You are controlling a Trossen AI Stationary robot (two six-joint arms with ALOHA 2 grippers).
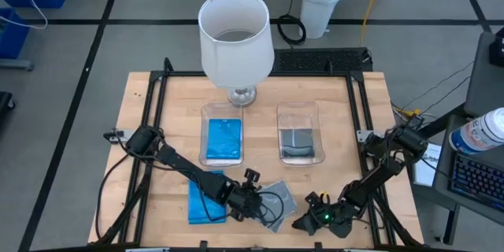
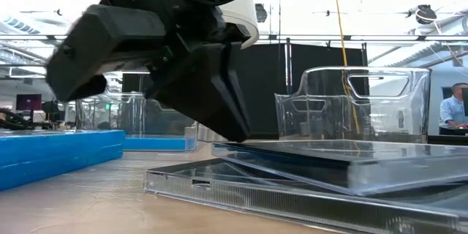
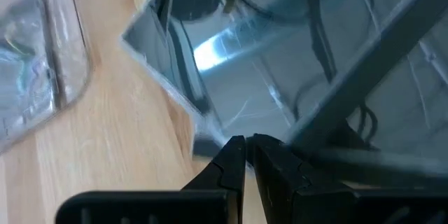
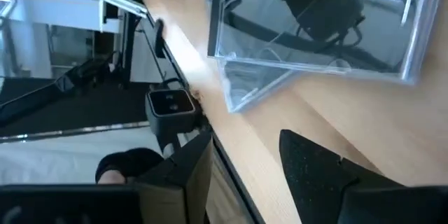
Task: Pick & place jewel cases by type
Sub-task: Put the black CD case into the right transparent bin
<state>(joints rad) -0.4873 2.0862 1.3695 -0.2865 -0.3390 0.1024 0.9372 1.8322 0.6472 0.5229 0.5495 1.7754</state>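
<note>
My left gripper's closed fingers are against the top grey case's edge (image 2: 252,148). Next, my right gripper swings in and pinches the opposite edge (image 4: 418,49) before it lifts the case.
Two smoky grey jewel cases (image 1: 277,199) lie stacked askew near the table's near edge, the top one (image 2: 351,164) resting on the lower one (image 2: 292,197). My left gripper (image 1: 258,203) stands at their left side with its fingers shut (image 3: 245,147). Blue jewel cases (image 1: 203,203) are stacked on the table to its left. The left clear tray (image 1: 206,114) holds blue cases (image 1: 223,140). The right clear tray (image 1: 282,118) holds a grey case (image 1: 299,143). My right gripper (image 1: 303,222) waits open (image 4: 245,147) at the near edge, right of the grey stack. My left gripper slants down from the table's left, and its shut fingertips (image 2: 235,135) meet the left edge of the top grey case (image 3: 210,136). Whether any of the case lies between the fingers cannot be told. The case lies flat on the lower one.
A tall white shade on a stemmed foot (image 1: 235,39) stands at the table's far edge, behind the trays. Black frame rails (image 1: 154,110) run along the table's left, right and far sides. Bare wood (image 1: 346,157) lies to the right of the right tray.
</note>
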